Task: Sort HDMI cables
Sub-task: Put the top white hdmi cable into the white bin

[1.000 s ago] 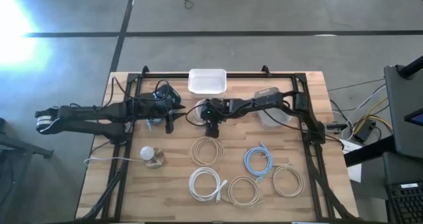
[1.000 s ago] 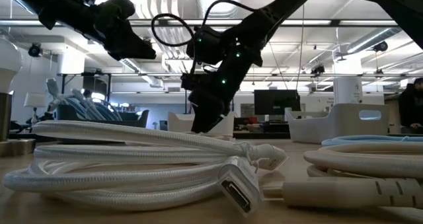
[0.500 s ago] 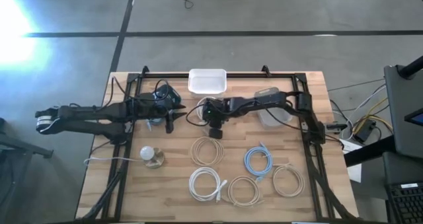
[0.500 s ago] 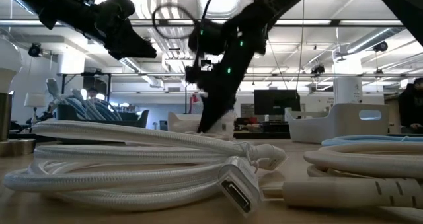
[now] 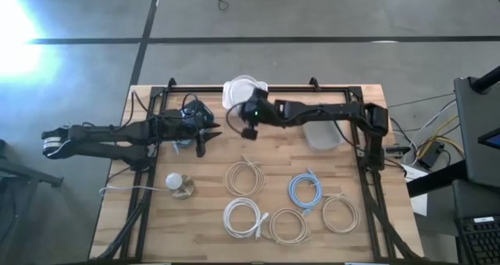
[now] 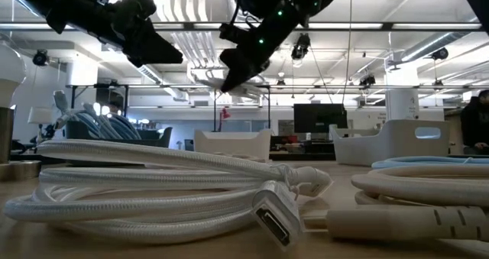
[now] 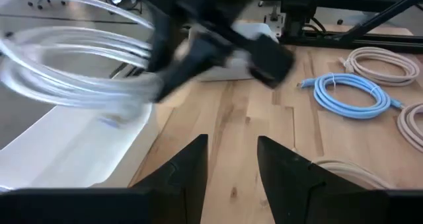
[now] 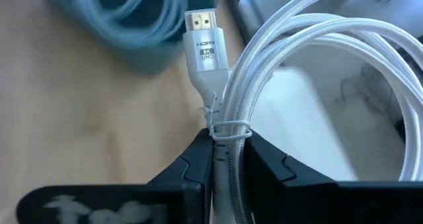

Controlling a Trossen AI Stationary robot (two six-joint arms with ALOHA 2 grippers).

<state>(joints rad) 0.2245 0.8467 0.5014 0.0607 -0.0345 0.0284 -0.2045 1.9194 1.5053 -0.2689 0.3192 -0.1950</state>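
The white coil's loop [image 8: 271,49] is hanging over the white bin [image 5: 233,94]. My right gripper keeps moving the coil outward until its plug is over the bin too, and then lets go.
My right gripper [image 8: 223,152] is shut on a white HDMI cable coil [image 5: 241,89] and holds it in the air above the white bin [image 5: 258,101] at the table's far edge. Its plug [image 8: 205,39] sticks out beyond the fingers. Five more coils lie flat on the table's near half: beige [image 5: 244,177], white [image 5: 242,216], beige [image 5: 287,225], light blue [image 5: 307,189] and beige [image 5: 341,213]. My left gripper [image 5: 205,138] hovers open at the left of the table's middle, with nothing between its fingers [image 7: 195,164]. My right gripper pinches the white coil's bundled strands [image 8: 222,139] between its two fingers, right beside the thin tie [image 8: 228,127] that binds them. The strands run along the fingers. The coil is lifted clear, its loop [image 8: 330,45] spreading beyond the fingertips over the bin.
Another white bin [image 5: 322,132] stands at the right of the middle. A small lamp with a round white bulb [image 5: 180,184] sits near the left front. A black frame [image 5: 156,101] runs along the table's sides and far edge. A bin with bluish cables [image 5: 186,118] lies under my left arm.
My right gripper has risen from the table's middle and gone toward the far edge, carrying the white coil, which is now lifted clear and hangs over the white bin.
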